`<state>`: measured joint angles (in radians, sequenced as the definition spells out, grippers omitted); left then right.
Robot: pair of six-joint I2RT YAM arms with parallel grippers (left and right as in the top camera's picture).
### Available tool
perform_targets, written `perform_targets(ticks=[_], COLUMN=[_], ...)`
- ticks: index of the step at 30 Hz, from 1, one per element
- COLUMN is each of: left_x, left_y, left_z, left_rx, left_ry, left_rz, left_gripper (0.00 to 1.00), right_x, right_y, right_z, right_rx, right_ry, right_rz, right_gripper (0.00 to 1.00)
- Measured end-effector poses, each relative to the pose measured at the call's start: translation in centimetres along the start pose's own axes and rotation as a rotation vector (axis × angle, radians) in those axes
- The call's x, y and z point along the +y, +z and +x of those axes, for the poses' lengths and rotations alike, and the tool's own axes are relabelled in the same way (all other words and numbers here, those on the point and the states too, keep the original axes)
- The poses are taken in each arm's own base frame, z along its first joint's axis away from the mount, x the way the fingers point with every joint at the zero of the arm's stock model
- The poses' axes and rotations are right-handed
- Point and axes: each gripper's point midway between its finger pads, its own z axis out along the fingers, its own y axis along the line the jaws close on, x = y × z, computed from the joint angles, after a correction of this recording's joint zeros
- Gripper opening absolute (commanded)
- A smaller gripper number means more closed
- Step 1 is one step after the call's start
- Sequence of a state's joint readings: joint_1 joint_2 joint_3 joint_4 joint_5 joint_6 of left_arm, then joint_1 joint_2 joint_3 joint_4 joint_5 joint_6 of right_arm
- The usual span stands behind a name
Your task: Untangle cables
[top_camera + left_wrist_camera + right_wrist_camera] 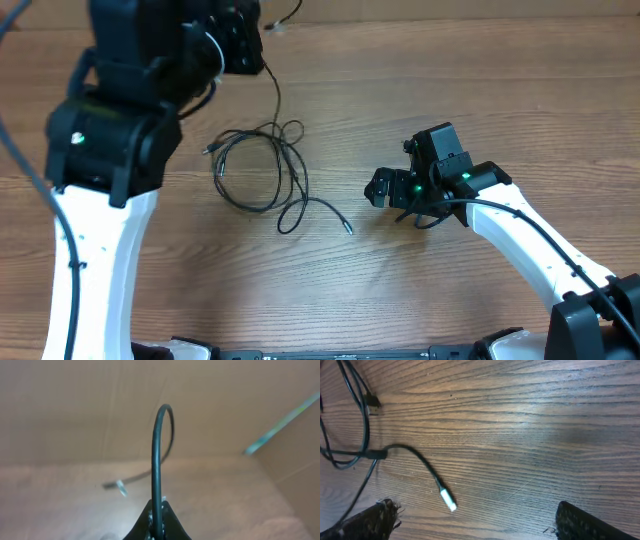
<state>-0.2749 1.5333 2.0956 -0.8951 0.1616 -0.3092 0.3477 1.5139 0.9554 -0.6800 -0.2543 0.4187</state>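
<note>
My left gripper has the cable's plug end [272, 26] at the cardboard wall, so I should swing it back and lay it on clear wood [25, 90] beside the loops.
The cables [262, 168] lie as loose black loops at the middle left of the wooden table. One strand [277, 100] rises from them to my left gripper [258, 60] near the far edge. In the left wrist view that gripper [158, 522] is shut on this cable [156, 450], which arcs up and over to a small plug [121, 489]. My right gripper [392, 175] hovers to the right of the loops, open with nothing between its fingers [585, 522]. Ahead of this right gripper [475, 525] lies a free cable end with a pale plug [448, 500].
A second plug [209, 150] sticks out at the left of the loops, and it shows as a plug [374, 401] in the right wrist view too. Brown cardboard walls [60, 410] stand behind the table's far edge. My left arm [100, 200] covers the table's left side.
</note>
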Motion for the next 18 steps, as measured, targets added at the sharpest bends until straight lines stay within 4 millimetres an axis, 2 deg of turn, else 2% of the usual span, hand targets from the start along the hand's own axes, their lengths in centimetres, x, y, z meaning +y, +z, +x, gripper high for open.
perform_targets(ticks=[9,12,15,18], left_x=[-3.6,-5.0,-4.9,-3.4], left_y=[-4.0,-7.2,-11.1,-13.0], left_z=[-8.6,-11.5,-13.7,-14.5], left_rx=[-0.341,-0.481,-0.603,-0.656], left_ry=[0.085,0.128,0.157,0.143], left_rz=[0.115,0.147,0.092,-0.018], left_gripper=[0.04,0.04,0.04,0.04], right_x=[0.0,0.0,0.0,0.0], right_y=[0.0,0.0,0.0,0.0], right_z=[0.0,0.0,0.0,0.0], right_rx=[0.000,0.001,0.001,0.001], right_ry=[0.000,0.000,0.000,0.001], right_rz=[0.000,0.000,0.000,0.000], right_gripper=[1.00,1.00,1.00,1.00])
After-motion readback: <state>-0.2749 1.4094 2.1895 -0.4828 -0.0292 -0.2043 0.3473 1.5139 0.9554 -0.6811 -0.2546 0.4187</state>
